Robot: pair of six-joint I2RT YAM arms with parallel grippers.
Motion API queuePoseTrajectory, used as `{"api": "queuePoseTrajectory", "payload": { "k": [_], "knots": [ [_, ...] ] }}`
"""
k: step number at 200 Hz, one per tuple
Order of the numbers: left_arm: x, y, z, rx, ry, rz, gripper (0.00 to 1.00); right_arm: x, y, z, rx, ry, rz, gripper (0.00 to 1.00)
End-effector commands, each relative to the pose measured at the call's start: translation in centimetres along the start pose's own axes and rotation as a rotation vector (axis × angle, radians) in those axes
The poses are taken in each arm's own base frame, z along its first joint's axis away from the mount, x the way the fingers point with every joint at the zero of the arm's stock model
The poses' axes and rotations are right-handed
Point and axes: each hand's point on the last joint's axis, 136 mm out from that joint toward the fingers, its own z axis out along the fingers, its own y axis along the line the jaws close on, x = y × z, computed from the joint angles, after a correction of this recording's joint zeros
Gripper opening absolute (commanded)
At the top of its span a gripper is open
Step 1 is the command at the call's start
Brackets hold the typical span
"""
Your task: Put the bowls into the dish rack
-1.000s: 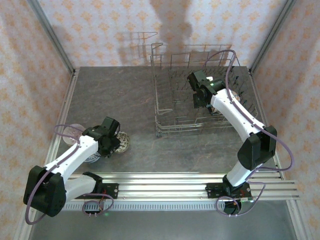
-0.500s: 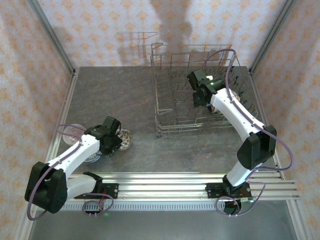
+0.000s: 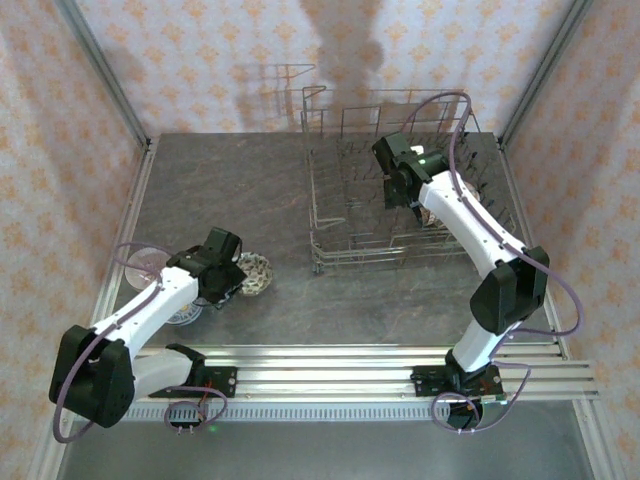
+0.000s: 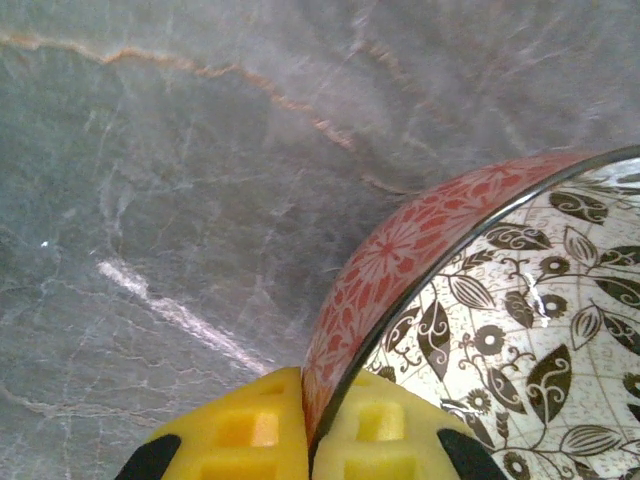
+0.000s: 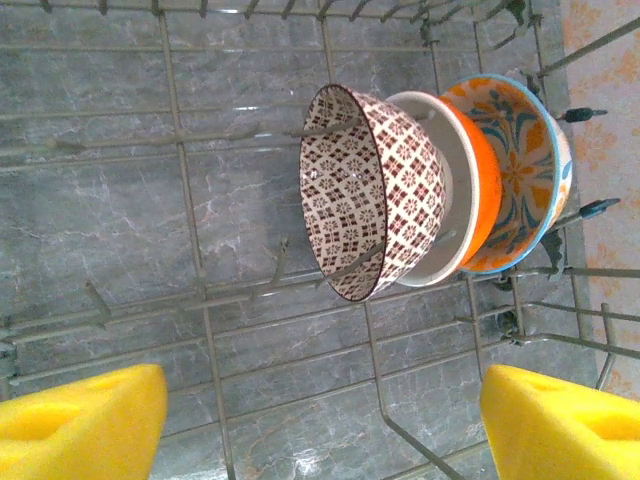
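Observation:
The red floral bowl's far rim [image 3: 270,271] is clear of my left gripper. My open right gripper should keep going to meet that rim until it closes there.
My left gripper [image 3: 232,271] [image 4: 308,405] is shut on the rim of a bowl [image 3: 256,273] [image 4: 480,300], red floral outside and brown leaf print inside. The bowl is tilted above the grey table, left of the dish rack [image 3: 330,205]. My right gripper [image 3: 402,186] [image 5: 325,425] hangs open over the rack with nothing between its fingers. In the right wrist view three bowls stand on edge among the tines: a brown-patterned one [image 5: 375,190], one white inside and orange outside [image 5: 452,215], and an orange-and-blue one [image 5: 515,165].
A pink bowl [image 3: 142,262] sits at the table's left edge, and another bowl [image 3: 184,314] lies partly under my left arm. The rack's tall wire sides [image 5: 200,270] surround my right gripper. Open table lies between the held bowl and the rack.
My left gripper has carried the red floral bowl a little right and away from the arm bases, tipping it more on edge. The right gripper shifted slightly toward the rack's back.

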Motion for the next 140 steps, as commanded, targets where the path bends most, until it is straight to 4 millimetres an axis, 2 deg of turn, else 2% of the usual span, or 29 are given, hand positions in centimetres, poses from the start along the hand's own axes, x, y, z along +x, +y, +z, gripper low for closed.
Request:
{"api": "queuePoseTrajectory", "payload": {
  "k": [1,46,89,113,140],
  "knots": [
    [-3.1,-3.6,-3.9,0.122,-0.136,0.057,0.0,-1.2,-0.1,-1.2,-0.017,-0.016,0.02,0.81],
    [-6.6,-9.9,-9.2,0.258,-0.256,0.178,0.0,-4.0,0.9,-3.0,-0.086,-0.053,0.045,0.81],
    [-9.3,-17.8,-14.2,0.403,-0.325,0.299,0.0,-7.5,2.0,-5.8,-0.174,-0.092,0.046,0.8],
    [-10.2,-21.4,-15.5,0.467,-0.34,0.354,0.0,-9.4,3.1,-7.6,-0.268,-0.148,0.068,0.79],
    [-10.5,-24.9,-16.1,0.538,-0.335,0.416,0.0,-10.8,4.6,-9.4,-0.396,-0.198,0.083,0.77]
  ]
}}
